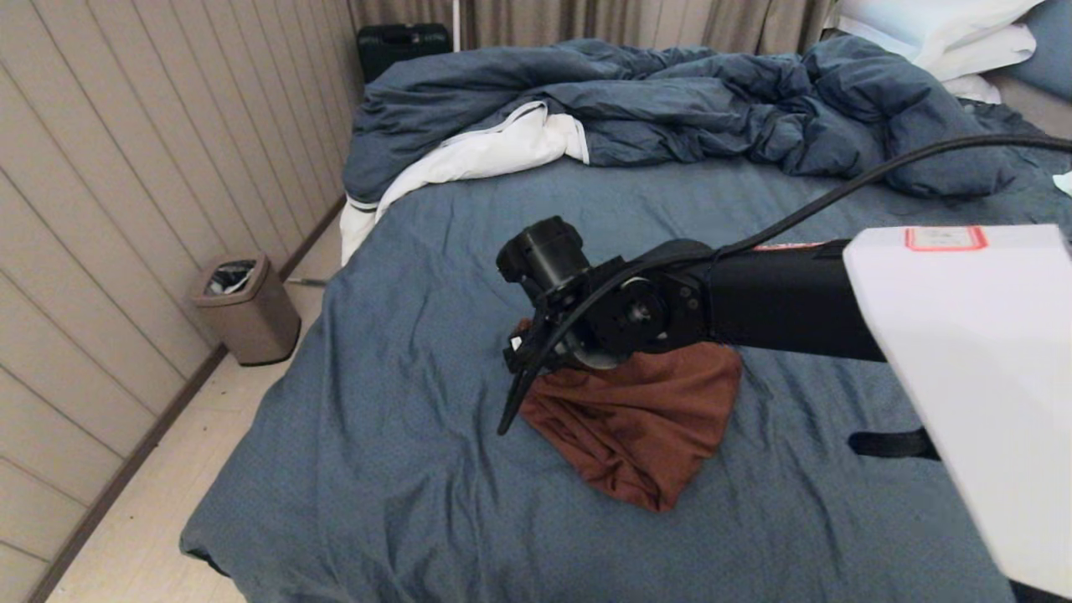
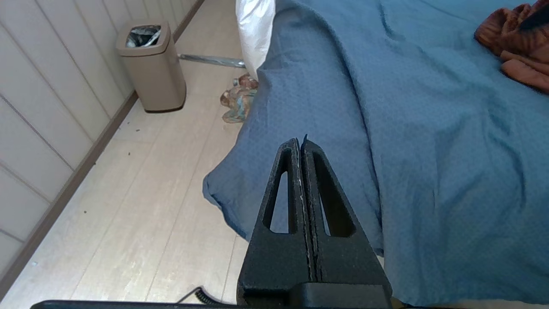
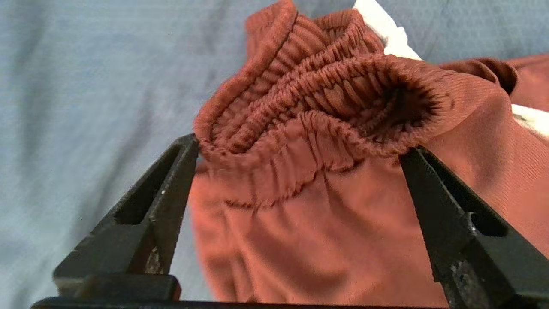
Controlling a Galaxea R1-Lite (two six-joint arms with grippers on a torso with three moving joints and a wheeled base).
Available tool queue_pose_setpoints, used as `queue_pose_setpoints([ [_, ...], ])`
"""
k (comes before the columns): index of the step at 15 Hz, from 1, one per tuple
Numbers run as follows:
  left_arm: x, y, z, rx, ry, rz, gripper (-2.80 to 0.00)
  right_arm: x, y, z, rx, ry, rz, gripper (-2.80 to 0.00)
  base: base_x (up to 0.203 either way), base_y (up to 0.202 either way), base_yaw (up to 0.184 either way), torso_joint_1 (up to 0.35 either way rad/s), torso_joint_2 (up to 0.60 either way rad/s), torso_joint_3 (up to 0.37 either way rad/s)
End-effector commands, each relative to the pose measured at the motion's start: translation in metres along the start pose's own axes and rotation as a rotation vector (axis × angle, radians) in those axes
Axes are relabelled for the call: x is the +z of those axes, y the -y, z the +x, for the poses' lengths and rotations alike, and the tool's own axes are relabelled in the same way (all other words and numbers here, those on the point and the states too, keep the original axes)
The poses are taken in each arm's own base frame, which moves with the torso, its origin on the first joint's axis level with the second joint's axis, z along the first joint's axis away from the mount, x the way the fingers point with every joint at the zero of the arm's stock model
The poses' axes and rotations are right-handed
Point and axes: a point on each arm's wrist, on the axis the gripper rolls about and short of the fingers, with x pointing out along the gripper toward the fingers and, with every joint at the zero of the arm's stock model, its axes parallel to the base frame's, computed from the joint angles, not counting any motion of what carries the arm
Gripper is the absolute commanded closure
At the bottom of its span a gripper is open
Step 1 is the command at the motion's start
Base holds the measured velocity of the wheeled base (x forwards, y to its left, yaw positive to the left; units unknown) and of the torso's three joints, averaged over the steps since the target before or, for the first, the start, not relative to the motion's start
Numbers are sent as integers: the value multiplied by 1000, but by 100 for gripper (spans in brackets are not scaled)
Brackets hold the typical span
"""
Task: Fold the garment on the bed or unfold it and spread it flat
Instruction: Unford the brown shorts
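My gripper will make the shorts [image 1: 658, 422] unfold lengthwise when it pulls the waistband across, and the legs will stay in place, because the waistband lies back beside the layered leg edges [image 1: 574, 447].
The garment [image 1: 645, 427], rust-brown shorts, lies crumpled in a heap on the bed [image 1: 402, 377], near its middle. My right arm reaches in from the right, and my right gripper [image 1: 544, 360] hangs over the heap's far left edge. In the right wrist view the right gripper [image 3: 299, 146] is open, its jaws spread wide on either side of the gathered waistband [image 3: 317, 98]. A white bit [image 3: 388, 32] shows behind the waistband. My left gripper [image 2: 300, 141] is shut and empty, above the bed's near left corner, far from the shorts [image 2: 514, 38].
A bunched blue duvet [image 1: 670, 109] with white lining fills the far side of the bed, with white pillows [image 1: 946, 33] at the far right. A tan bin [image 1: 247, 310] stands on the floor by the left wall. A cloth bundle [image 2: 238, 96] lies on the floor.
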Motion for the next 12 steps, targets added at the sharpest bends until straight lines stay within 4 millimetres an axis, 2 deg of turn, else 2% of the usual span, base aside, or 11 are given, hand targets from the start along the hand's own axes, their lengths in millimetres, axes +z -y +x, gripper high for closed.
queue_pose_setpoints([
  [1, 0, 0, 0, 0, -1, -1, 0, -8, -7, 13, -7, -22, -23, -280, 0, 0, 0, 0, 0, 0],
  [6, 1, 0, 0, 0, 1, -1, 0, -10, -4, 20, -36, -28, -29, -280, 0, 0, 0, 0, 0, 0],
  [7, 1, 0, 0, 0, 1, -1, 0, -10, -4, 20, -49, -26, -33, 0, 0, 0, 0, 0, 0, 0],
  [12, 1, 0, 0, 0, 1, -1, 0, -11, -1, 23, -64, -34, -40, 0, 0, 0, 0, 0, 0, 0],
])
